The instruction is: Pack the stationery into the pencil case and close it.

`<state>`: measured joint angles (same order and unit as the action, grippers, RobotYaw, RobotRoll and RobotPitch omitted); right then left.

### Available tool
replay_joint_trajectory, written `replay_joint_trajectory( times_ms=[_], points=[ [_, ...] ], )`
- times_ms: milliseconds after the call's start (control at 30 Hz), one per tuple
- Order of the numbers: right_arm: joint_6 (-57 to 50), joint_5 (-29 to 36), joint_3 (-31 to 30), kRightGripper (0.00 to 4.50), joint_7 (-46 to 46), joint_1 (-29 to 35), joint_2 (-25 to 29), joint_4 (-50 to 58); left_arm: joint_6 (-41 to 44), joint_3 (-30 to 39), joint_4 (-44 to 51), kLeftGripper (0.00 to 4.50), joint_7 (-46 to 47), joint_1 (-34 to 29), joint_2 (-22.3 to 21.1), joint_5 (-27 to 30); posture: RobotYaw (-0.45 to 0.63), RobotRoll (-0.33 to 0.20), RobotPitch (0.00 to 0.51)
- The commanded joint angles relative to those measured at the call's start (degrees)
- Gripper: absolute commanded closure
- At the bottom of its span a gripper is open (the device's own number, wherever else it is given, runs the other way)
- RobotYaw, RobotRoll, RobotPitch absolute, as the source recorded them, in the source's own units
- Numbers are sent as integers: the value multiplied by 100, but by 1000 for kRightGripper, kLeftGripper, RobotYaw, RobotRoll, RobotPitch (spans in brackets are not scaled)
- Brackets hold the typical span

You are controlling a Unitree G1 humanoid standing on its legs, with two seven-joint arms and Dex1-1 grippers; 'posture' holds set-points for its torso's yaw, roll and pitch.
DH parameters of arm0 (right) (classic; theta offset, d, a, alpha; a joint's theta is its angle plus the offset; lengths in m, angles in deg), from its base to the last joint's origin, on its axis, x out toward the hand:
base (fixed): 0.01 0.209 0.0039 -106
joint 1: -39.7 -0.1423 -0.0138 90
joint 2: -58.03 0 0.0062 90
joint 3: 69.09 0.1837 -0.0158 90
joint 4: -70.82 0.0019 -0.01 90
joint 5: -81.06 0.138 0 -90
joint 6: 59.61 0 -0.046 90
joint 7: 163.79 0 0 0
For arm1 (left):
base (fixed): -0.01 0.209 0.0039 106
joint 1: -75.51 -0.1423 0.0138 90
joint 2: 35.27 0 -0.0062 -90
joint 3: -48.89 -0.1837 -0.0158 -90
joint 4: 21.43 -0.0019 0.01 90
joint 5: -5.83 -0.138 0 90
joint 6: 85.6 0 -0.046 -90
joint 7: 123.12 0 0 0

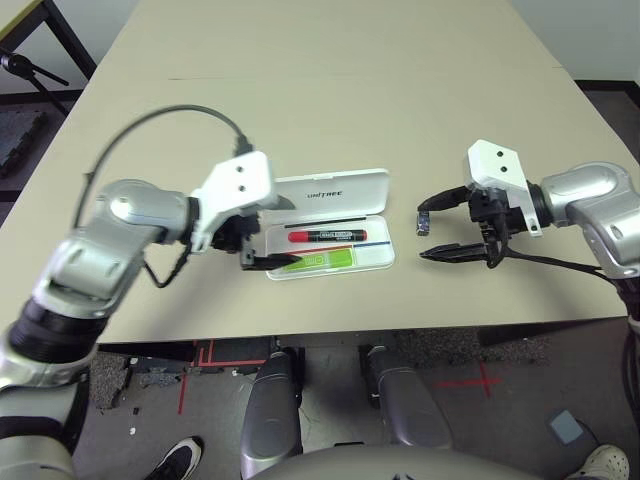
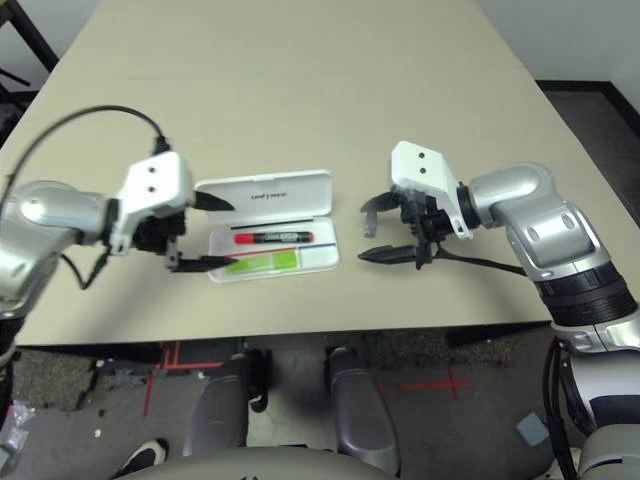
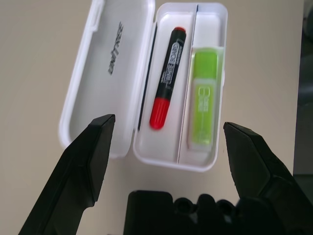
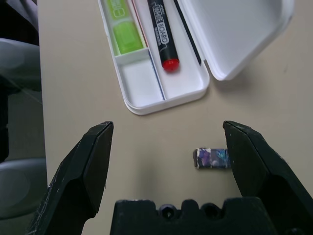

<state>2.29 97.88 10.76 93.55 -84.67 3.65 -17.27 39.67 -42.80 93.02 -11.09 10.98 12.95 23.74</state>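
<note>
Next, I turn my right gripper in line with the eraser point(image 1: 423, 222) and pinch its long sides point(image 4: 210, 167), because the eraser is lying lengthwise across my right gripper's opening.
The white pencil case point(image 1: 379, 262) lies open near the table's front, its lid point(image 1: 335, 190) flat behind the tray, lettering showing. Inside the tray rest the red marker point(image 1: 327, 236) and, in front of it, the lime-green highlighter point(image 3: 204, 105). The tiny grey-blue eraser point(image 4: 211, 158) lies on the table just right of the case. My left gripper point(image 1: 274, 235) is open at the case's left end, one finger on each side of it. My right gripper point(image 1: 427, 234) is open around the eraser, which sits close to one finger point(image 4: 249, 161).
The beige table point(image 1: 330, 110) stretches far behind the case, and its front edge point(image 1: 350, 325) runs just below the grippers. A black cable point(image 1: 170, 115) loops over my left arm. A person's shoes point(image 1: 180, 462) show on the floor under the table.
</note>
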Motion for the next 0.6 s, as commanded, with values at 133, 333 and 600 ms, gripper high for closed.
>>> replay_joint_trajectory(
  times_ms=[133, 333, 600],
  points=[
    [-419, 190, 444, 0, -248, 218, 163, 95, 50, 298, 268, 13, 38, -130, -112, 357, -86, 0, 197],
    [-1982, 291, 989, 0, -1756, -70, -320, 247, -70, 95, 146, 13, 147, -118, -57, 243, -86, 0, 197],
    [-4490, 77, 1376, 0, -4196, -287, -1643, 1153, -208, -160, 18, 13, 241, -39, 129, 158, -117, 0, 172]
  ],
)
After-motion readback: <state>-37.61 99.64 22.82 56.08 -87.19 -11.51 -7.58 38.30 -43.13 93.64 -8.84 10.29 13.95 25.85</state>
